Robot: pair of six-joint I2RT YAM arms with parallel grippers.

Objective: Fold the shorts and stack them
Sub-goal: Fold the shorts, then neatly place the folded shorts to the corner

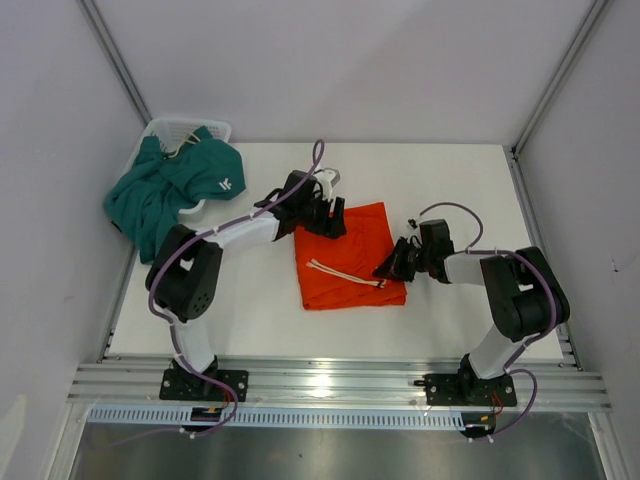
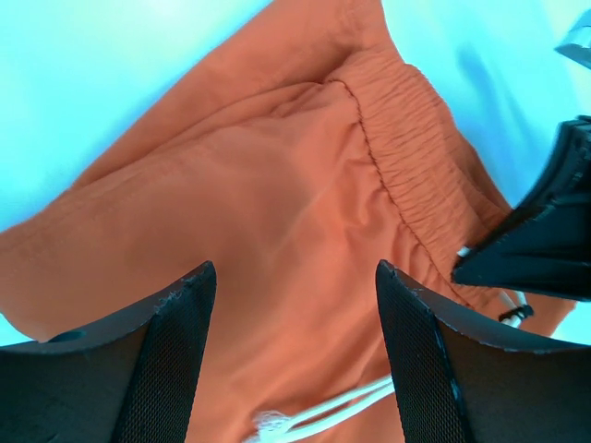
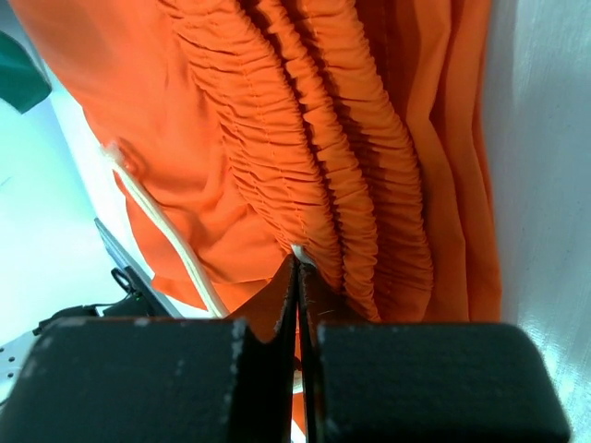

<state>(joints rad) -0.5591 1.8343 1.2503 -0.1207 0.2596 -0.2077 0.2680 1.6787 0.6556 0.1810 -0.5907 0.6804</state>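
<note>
Plain cloth (image 2: pixel 294 240) inside the orange-red shorts' edge is under my left gripper, so this gripper should move outward and to the left while my right gripper turns the shorts, and then pinch the folded side (image 2: pixel 78 201).
The orange-red shorts (image 1: pixel 345 255) lie folded flat mid-table, white drawstring (image 1: pixel 345 272) across the front part. My left gripper (image 1: pixel 325 215) hovers open over their far left corner; in the left wrist view its fingers (image 2: pixel 185 314) straddle plain orange cloth (image 2: pixel 277 185) and the drawstring (image 2: pixel 332 406) without touching. My right gripper (image 1: pixel 388 268) is at the shorts' right edge, shut on the gathered waistband (image 3: pixel 314 148); its tips (image 3: pixel 297 263) pinch the band's edge. The teal shorts (image 1: pixel 170 185) hang crumpled over the basket at the far left.
A white mesh basket (image 1: pixel 190 128) stands in the far left corner, mostly covered by the teal pair. Grey walls and metal rails enclose the white table (image 1: pixel 250 310). The right arm's fingers (image 2: pixel 545 240) show at the right of the left wrist view.
</note>
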